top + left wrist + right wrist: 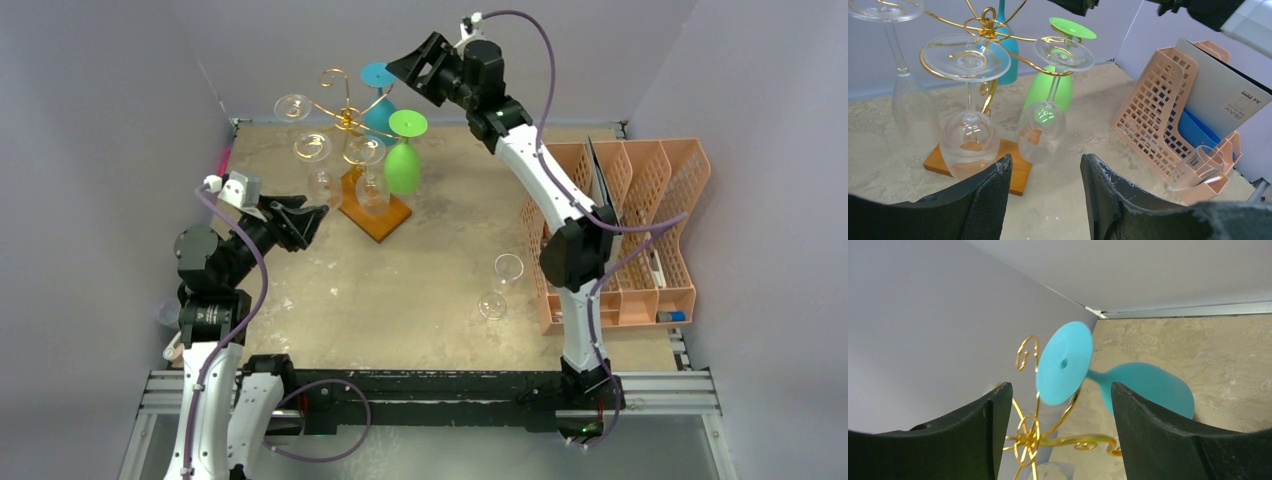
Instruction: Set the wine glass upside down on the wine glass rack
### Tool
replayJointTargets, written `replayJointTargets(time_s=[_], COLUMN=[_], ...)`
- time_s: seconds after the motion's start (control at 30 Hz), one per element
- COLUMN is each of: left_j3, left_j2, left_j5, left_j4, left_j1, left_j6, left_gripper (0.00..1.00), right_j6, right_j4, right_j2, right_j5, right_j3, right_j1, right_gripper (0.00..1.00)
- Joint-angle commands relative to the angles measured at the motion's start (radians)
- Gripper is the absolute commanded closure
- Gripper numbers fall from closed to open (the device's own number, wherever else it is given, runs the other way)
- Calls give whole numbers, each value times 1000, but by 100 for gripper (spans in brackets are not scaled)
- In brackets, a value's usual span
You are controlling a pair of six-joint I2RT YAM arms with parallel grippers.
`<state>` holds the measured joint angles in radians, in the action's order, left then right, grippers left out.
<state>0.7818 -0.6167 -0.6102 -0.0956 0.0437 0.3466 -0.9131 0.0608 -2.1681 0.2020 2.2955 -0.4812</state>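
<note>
The blue wine glass's foot [378, 74] is resting on its rack arm, so the robot's right gripper should keep going toward the clear wine glass and close on its upturned rim [508, 267].
The wine glass rack [345, 115] is gold wire on a wooden base [378, 218]. A blue wine glass [378, 92] hangs upside down from a back arm, its foot [1064, 362] against the wire [1033, 435] and its bowl [1148, 387] below. My right gripper [415, 65] hovers just to the right of it, open; its fingers [990, 410] point at the foot without touching. A green glass [404, 160] and several clear glasses [969, 140] also hang there. My left gripper [1045, 162] stands open and empty, left of the base.
A clear wine glass [500, 285] stands upright on the table right of centre, close to the orange mesh organizer [640, 230] holding folders at the right edge. Grey walls close in behind and beside the rack.
</note>
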Motion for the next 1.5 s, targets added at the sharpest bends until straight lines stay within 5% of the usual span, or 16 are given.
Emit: replayJointTargets(time_s=[0.0,0.23,0.93,1.03,1.27,1.47], left_j3=[24,27,15,17,18,12], left_j2=[11,18,51,45,34,38], left_j5=[21,33,125,124,144,164], left_j4=[14,8,-33,-38,-38,-50], left_j1=[-2,-1,-2,-1,-1,-1], left_j6=[17,15,39,49,43,42], left_gripper=[48,47,44,44,44,44], right_j6=[79,186,475,481,495,454], right_j4=[-58,82,769,812,947,975], right_j2=[169,361,996,1045,1011,1009], right_j5=[20,-17,-216,-248,-485,-496], right_j3=[-78,-247,-845,-870,-875,-904], right_j1=[7,7,-22,-56,-291,-353], right_gripper=[24,24,46,57,55,54])
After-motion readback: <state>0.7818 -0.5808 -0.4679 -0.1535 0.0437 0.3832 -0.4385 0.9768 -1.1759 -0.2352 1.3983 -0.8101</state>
